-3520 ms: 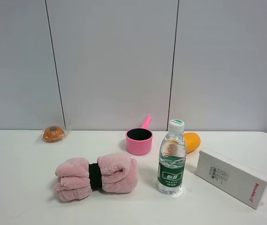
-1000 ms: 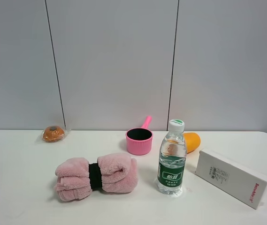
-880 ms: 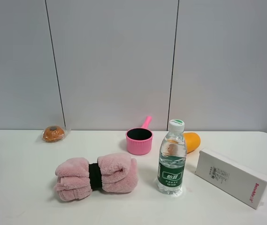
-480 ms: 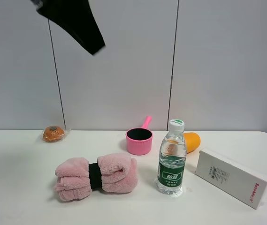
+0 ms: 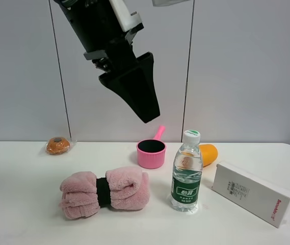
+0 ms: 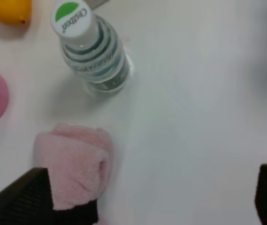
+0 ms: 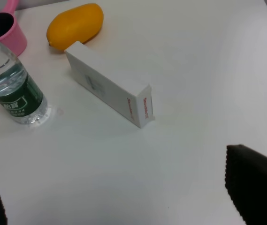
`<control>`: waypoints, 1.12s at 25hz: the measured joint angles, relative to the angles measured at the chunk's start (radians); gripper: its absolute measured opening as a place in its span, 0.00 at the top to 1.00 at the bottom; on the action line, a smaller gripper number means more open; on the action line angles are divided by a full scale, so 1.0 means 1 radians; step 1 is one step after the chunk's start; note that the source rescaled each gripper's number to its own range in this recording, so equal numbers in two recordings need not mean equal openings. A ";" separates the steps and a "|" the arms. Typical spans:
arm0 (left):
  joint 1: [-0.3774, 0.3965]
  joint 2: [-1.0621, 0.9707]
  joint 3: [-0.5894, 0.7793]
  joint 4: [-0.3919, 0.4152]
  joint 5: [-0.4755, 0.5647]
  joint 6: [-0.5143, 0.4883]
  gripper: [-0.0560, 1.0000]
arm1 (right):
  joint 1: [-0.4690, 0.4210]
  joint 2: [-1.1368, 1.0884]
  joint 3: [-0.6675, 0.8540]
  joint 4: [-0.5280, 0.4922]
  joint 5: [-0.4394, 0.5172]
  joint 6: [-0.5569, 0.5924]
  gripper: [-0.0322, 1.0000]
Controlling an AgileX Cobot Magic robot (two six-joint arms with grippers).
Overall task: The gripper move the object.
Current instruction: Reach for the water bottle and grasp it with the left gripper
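The bottle's green label is well below my left gripper, which points steeply down, so the gripper should come low, level out and reach the bottle's body [image 5: 187, 173] from the towel's side.
The clear water bottle [image 5: 186, 173] with a white cap and dark green label stands upright on the white table, right of the middle. My left gripper [image 5: 145, 113], black-fingered on a thick dark arm, hangs high above the table, up and left of the bottle, above the pink cup [image 5: 151, 153]. In the left wrist view the bottle [image 6: 95, 58] is seen from above, and the gripper [image 6: 147, 201] is open and empty with its fingers far apart. In the right wrist view my right gripper [image 7: 124, 201] is open and empty, and the bottle [image 7: 15, 91] stands off to its left, at the view's left edge.
A rolled pink towel [image 5: 104, 193] lies left of the bottle. A white box [image 5: 252, 193] lies to its right, and an orange fruit [image 5: 209, 153] behind it. A wrapped bun [image 5: 58, 146] sits at the back left by the grey wall.
My left arm has come into view from the top left and swung down and right, to above the pink cup. The bottle and the other things have not moved.
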 joint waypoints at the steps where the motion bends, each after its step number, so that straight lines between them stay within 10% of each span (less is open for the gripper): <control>1: 0.000 -0.006 0.019 0.000 -0.024 0.000 0.24 | 0.000 0.000 0.000 0.000 0.000 0.000 0.00; 13: 0.008 -0.110 0.593 0.001 -0.787 0.069 0.24 | 0.000 0.000 0.000 0.000 0.000 0.000 0.00; 23: 0.008 -0.076 0.688 -0.048 -0.840 0.047 0.24 | 0.000 0.000 0.000 0.000 0.000 0.000 0.00; 28: 0.032 -0.076 0.688 0.176 -0.878 -0.305 0.24 | 0.000 0.000 0.000 0.000 0.000 0.000 0.00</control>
